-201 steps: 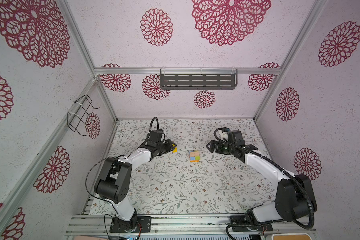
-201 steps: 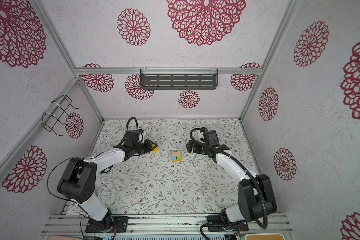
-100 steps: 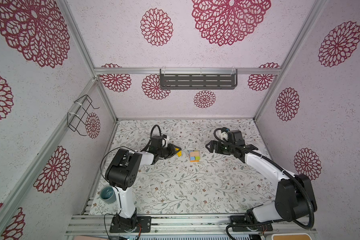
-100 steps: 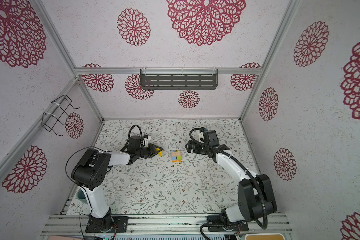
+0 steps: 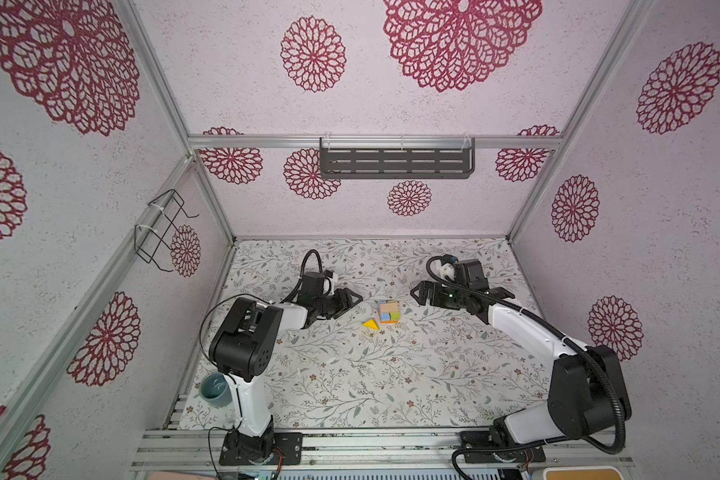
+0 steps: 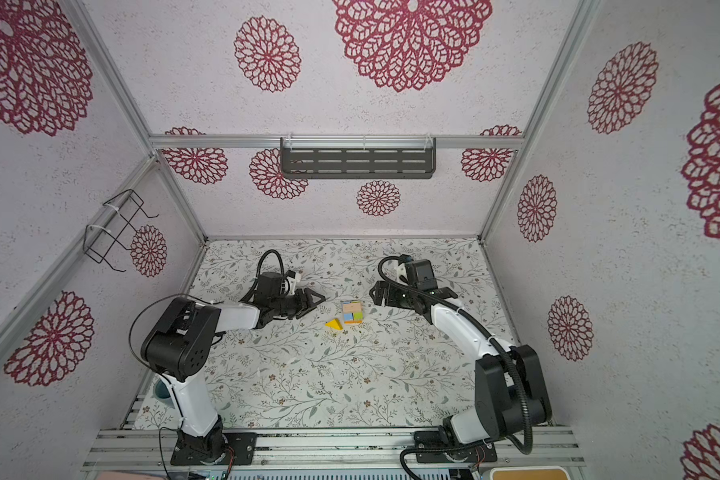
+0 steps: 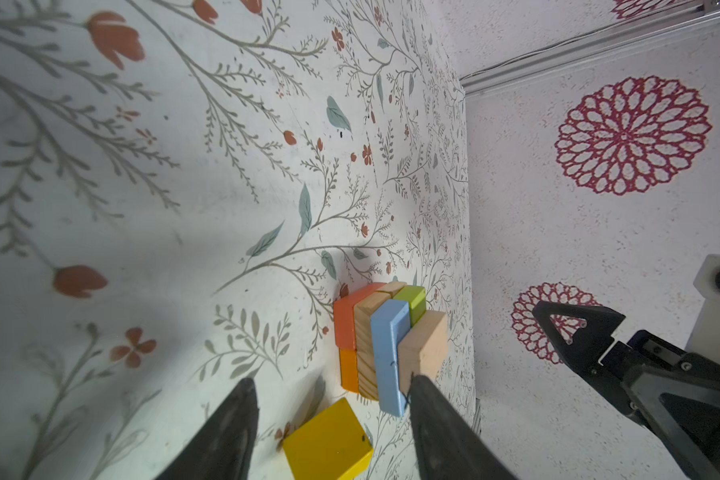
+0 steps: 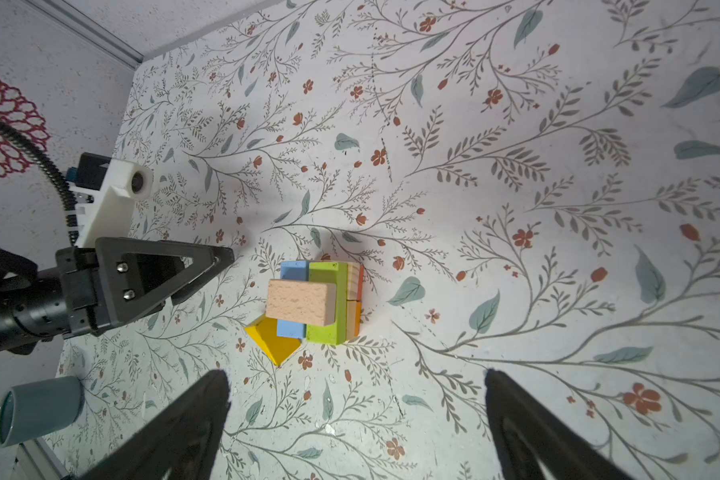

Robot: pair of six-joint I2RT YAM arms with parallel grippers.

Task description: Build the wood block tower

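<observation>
The tower where the yellow block lies crooked has my left gripper hovering next to it, so my left gripper should move away and my right gripper should take the yellow block.
The tower stands mid-table: orange blocks lowest, a plain wood layer, a light blue and a lime green piece side by side, and a tan block topmost. A yellow wedge block lies on the table at the tower's foot, on its left. My left gripper is open just left of the tower. In the left wrist view the yellow block sits loose between the spread fingers, touching neither. My right gripper hangs open and empty to the right of the tower.
A blue-grey cup stands at the front left beside the left arm's base. A dark slotted shelf hangs on the back wall. A wire rack is fixed to the left wall. The floral mat covers the table.
The left gripper carried the yellow block rightwards to the tower, then opened. The block now lies on the table by the tower's base. The right arm has not moved.
</observation>
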